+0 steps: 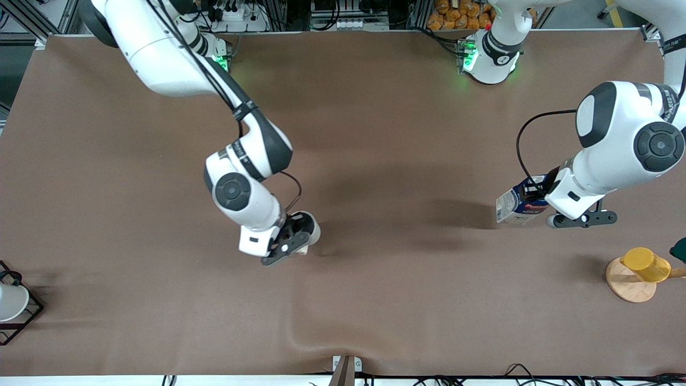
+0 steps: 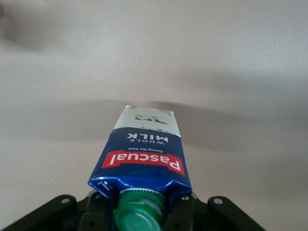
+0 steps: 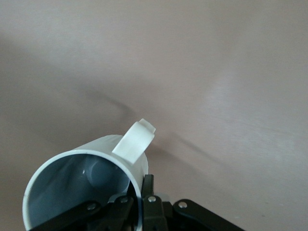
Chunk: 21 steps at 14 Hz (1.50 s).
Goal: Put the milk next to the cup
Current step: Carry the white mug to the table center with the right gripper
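Note:
I should set the cup upright with my right gripper, which holds the cup (image 1: 314,229) and crowds the milk's spot. My right gripper should then move back out of the way before my left gripper brings the milk.
The milk (image 1: 514,206) is a dark blue carton with a green cap and a red-white label. It hangs tilted over the table toward the left arm's end. My left gripper (image 1: 537,194) is shut on its top. In the left wrist view the fingers (image 2: 96,214) clamp the carton's gable on either side of the cap, with the milk (image 2: 144,159) pointing away and my left gripper (image 2: 139,211) at the cap. The cup (image 1: 315,231), pale with a grey inside, is held over the table's middle by my right gripper (image 1: 297,238). The right gripper (image 3: 140,195) pinches the wall of the cup (image 3: 72,187) beside its handle.
A yellow cup (image 1: 646,264) sits on a round wooden stand (image 1: 627,289) toward the left arm's end, nearer the camera than the milk. A white cup (image 1: 10,303) rests in a black wire rack at the right arm's end. The brown cloth has a fold (image 1: 300,335) near the front edge.

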Motion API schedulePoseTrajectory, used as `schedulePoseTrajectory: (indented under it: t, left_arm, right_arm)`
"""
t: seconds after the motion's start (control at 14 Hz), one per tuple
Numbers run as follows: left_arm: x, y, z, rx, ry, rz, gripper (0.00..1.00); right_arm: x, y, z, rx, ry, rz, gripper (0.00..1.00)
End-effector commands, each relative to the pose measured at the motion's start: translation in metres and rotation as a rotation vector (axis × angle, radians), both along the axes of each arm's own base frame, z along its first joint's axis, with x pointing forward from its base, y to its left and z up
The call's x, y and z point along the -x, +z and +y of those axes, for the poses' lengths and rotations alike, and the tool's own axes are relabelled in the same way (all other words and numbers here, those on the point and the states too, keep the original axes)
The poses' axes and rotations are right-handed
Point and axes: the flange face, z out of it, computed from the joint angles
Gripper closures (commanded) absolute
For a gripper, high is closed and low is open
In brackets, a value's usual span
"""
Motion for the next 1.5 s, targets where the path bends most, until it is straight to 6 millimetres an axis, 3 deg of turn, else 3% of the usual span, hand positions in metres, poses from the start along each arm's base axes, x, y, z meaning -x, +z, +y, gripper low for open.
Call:
schedulePoseTrajectory:
  t: [0.0,0.21,0.43,0.5,0.57,0.71,0.79,0.93,1.0,1.14,1.21,1.43]
  left_arm:
    - [0.001,0.007,-0.005,-0.013,0.006,0.012,0.73]
    - [0.002,0.008,-0.006,-0.013,0.006,0.013,0.73]
    - [0.003,0.006,-0.007,-0.014,0.004,0.019,0.73]
    - [0.003,0.006,-0.006,-0.014,0.001,0.022,0.73]
    - [0.005,0.007,-0.006,-0.015,-0.003,0.034,0.73]
    - [0.004,0.004,-0.007,-0.015,-0.003,0.039,0.73]
    - [0.004,0.003,-0.008,-0.015,-0.005,0.04,0.73]
    - [0.004,0.004,-0.006,-0.014,-0.006,0.039,0.73]
    - [0.004,0.006,-0.011,-0.014,-0.001,0.034,0.73]
    - [0.012,0.026,-0.039,-0.01,-0.001,0.016,0.73]
    - [0.017,0.037,-0.05,-0.014,0.014,0.006,0.73]
    - [0.035,0.068,-0.119,-0.016,0.052,0.009,0.73]
  right_arm:
    - [0.023,-0.016,0.022,0.028,-0.066,0.01,1.0]
    - [0.055,-0.023,0.063,0.044,-0.149,0.014,1.0]
    - [0.063,-0.033,0.075,0.084,-0.177,-0.023,1.0]
    - [0.064,-0.033,0.075,0.084,-0.184,-0.021,0.56]
    - [0.063,-0.031,0.073,0.084,-0.198,-0.02,0.01]
    - [0.057,-0.016,0.068,0.076,-0.23,-0.027,0.0]
    - [0.053,0.002,0.065,0.066,-0.246,-0.035,0.0]
    - [0.031,0.046,0.027,0.06,-0.308,-0.057,0.0]
    - [0.016,0.066,-0.004,0.063,-0.351,-0.055,0.0]
    - [-0.01,0.09,-0.076,0.053,-0.479,0.005,0.0]
    - [-0.022,0.096,-0.122,0.063,-0.519,0.047,0.0]
    - [-0.031,0.121,-0.216,0.097,-0.415,0.077,0.0]
